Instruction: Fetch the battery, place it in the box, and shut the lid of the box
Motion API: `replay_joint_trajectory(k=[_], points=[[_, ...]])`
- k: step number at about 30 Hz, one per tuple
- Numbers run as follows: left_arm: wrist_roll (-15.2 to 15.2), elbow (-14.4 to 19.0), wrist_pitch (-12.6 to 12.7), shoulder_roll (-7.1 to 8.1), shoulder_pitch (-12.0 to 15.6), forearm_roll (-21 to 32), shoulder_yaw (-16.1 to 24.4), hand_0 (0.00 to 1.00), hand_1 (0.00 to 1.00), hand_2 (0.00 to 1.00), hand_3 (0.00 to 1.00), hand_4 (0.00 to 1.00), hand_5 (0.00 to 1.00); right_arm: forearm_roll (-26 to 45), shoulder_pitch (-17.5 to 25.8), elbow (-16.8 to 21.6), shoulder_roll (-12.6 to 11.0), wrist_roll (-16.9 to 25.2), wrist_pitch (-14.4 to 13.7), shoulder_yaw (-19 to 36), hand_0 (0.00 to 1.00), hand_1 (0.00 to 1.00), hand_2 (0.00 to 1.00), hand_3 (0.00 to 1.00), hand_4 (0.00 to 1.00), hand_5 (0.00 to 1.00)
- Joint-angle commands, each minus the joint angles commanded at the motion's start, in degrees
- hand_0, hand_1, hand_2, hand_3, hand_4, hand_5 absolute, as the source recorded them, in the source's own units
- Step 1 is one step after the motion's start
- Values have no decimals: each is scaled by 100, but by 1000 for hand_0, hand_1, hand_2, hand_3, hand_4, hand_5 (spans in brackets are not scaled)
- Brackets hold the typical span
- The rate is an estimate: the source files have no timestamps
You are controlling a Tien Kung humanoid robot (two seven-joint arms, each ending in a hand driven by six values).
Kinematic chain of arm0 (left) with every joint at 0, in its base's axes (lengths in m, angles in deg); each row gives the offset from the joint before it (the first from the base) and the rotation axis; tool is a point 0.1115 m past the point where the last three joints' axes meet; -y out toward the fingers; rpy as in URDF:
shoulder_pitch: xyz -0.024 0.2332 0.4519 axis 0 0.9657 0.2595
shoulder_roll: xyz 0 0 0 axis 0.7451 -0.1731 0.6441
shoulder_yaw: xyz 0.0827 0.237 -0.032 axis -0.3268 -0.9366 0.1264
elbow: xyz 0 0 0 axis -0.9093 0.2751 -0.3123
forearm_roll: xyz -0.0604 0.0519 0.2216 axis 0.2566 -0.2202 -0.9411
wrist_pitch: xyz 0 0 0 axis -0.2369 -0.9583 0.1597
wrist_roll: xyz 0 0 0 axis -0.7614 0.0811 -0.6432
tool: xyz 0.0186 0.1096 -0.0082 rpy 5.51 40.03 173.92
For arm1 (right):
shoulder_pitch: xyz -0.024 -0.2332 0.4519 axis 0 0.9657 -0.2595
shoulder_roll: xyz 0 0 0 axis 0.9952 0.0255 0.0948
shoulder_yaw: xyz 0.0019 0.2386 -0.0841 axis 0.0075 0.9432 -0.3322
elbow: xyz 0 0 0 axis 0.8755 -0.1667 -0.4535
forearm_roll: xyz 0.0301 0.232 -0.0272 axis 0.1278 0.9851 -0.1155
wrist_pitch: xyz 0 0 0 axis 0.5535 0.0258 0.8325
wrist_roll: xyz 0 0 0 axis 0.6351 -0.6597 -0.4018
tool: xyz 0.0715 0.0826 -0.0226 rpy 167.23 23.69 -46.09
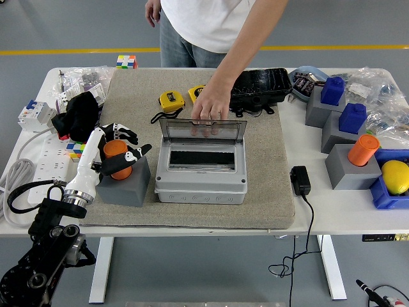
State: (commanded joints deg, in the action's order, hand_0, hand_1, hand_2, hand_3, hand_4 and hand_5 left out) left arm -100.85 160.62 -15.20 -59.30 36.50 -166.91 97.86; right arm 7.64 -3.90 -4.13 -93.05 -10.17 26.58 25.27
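The orange battery (115, 150) is standing upright, set into the grey block. The battery will come out and leave an empty round hole when I lift.
The orange battery (116, 157) stands upright in a grey block (124, 183) at the mat's left front. My left hand (123, 146) is at the battery, fingers spread behind it and the thumb in front, not closed on it. The grey box (200, 185) sits mid-mat with its clear lid (202, 130) standing up. A person's hand (209, 103) at the far side holds the lid's top edge. My right hand is partly in view at the bottom right corner.
Two yellow tape measures (171, 100) and a black case (261, 87) lie behind the box. A black adapter (300, 180) lies to the right. More grey blocks with blue and orange pieces (363, 150) stand far right. A power strip (42, 152) lies at the left.
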Motion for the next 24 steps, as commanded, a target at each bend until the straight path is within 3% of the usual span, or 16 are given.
replay_joint_trajectory(k=[13, 14, 18, 19, 24], points=[[-15, 88, 62, 26, 149, 58, -63, 290, 477, 380, 394, 998, 202, 1, 8, 0, -10, 2, -5, 0, 866, 793, 773, 848, 998, 998], [-20, 87, 79, 23, 152, 62, -71, 278, 410, 355, 375, 998, 195, 0, 8, 0, -7, 0, -4, 2, 867, 793, 773, 848, 998, 998], [-42, 108, 148, 26, 163, 98, -105, 278, 410, 355, 375, 998, 195, -5, 8, 0, -7, 2, -3, 12, 867, 793, 773, 848, 998, 998], [-45, 112, 162, 26, 161, 105, -113, 241, 304, 294, 306, 998, 195, -15, 9, 0, -8, -1, -2, 24, 866, 792, 773, 848, 998, 998], [-52, 103, 204, 19, 160, 109, -144, 241, 304, 294, 306, 998, 195, -70, 7, 0, -18, -12, 0, 83, 866, 792, 773, 848, 998, 998]])
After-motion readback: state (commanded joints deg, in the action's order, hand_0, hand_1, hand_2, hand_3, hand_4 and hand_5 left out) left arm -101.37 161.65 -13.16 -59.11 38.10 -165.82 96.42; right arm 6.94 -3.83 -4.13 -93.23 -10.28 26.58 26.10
